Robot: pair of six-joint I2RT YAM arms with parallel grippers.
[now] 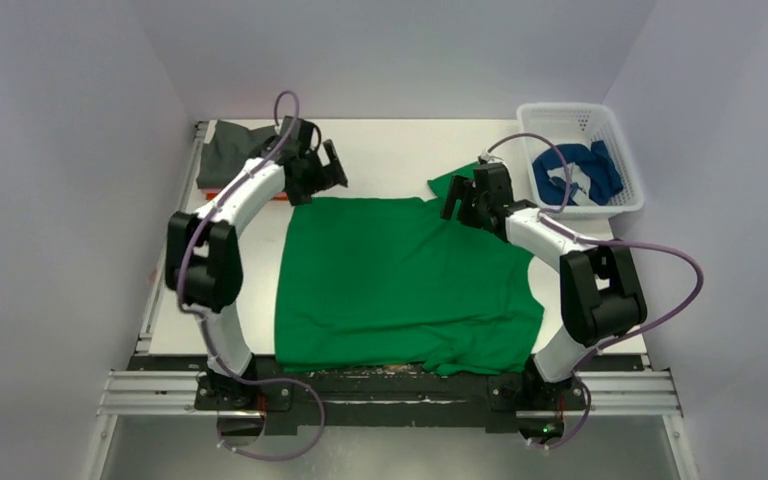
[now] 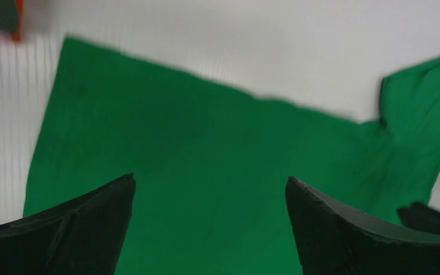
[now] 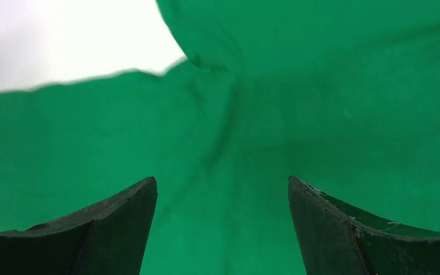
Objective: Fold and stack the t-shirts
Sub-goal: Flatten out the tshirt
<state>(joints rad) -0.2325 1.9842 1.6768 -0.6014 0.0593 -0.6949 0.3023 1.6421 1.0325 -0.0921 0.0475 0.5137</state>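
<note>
My right gripper and my left gripper should first press the green t-shirt at its far end (image 1: pixel 428 214) and push it outward, because the green t-shirt's near side (image 1: pixel 422 366) hangs over the front edge.
A bright green t-shirt (image 1: pixel 400 285) lies spread flat on the white table, with one sleeve (image 1: pixel 448 184) sticking out at its far right. My left gripper (image 1: pixel 326 168) hovers open over the shirt's far left corner. In the left wrist view (image 2: pixel 209 180) its jaws stand wide apart above the green cloth (image 2: pixel 206 137) and hold nothing. My right gripper (image 1: pixel 462 203) is open over the far right shoulder, next to the sleeve. In the right wrist view (image 3: pixel 222 180) only green cloth (image 3: pixel 332 109) shows between its jaws. A folded dark grey shirt (image 1: pixel 230 150) lies at the back left.
A white lattice basket (image 1: pixel 568 112) stands at the back right with a blue shirt (image 1: pixel 572 170) in it. A thin orange edge (image 1: pixel 278 197) shows beside the grey shirt. The green shirt's near hem hangs at the table's front edge (image 1: pixel 390 372).
</note>
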